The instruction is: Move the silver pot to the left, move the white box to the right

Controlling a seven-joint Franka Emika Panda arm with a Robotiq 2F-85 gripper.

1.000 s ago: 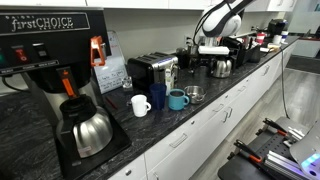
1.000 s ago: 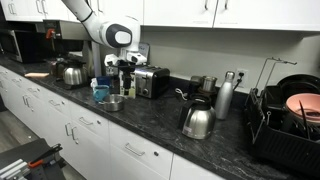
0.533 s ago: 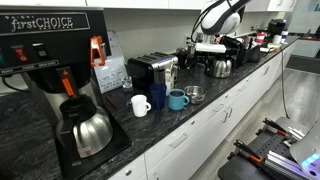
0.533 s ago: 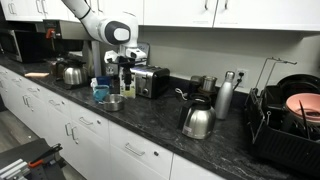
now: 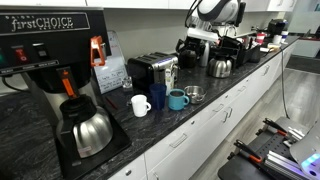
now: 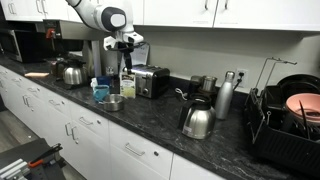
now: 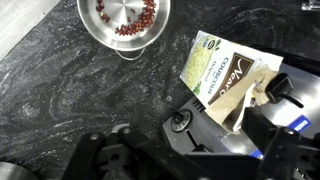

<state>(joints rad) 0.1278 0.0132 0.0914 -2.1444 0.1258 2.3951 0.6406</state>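
Note:
I can see my open fingers pointing at the toaster's edge beside the white box, so I should move my gripper back over the box's top before I go down to grab the box.
The silver pot is a low shiny bowl on the dark counter in front of the toaster, beside a blue mug. It also shows in an exterior view. In the wrist view it sits at the top edge with red bits inside. My gripper hangs high above the counter, behind the pot and over the toaster area, as an exterior view also shows. In the wrist view its dark fingers stand wide apart at the bottom with nothing between them. I see the white box in the wrist view.
A black toaster and a printed white box lie below the gripper. A white mug, a coffee machine with a carafe, a steel kettle, a further kettle and a thermos stand along the counter.
The gripper has risen well above the counter and drifted a little sideways. The pot and mugs have not moved.

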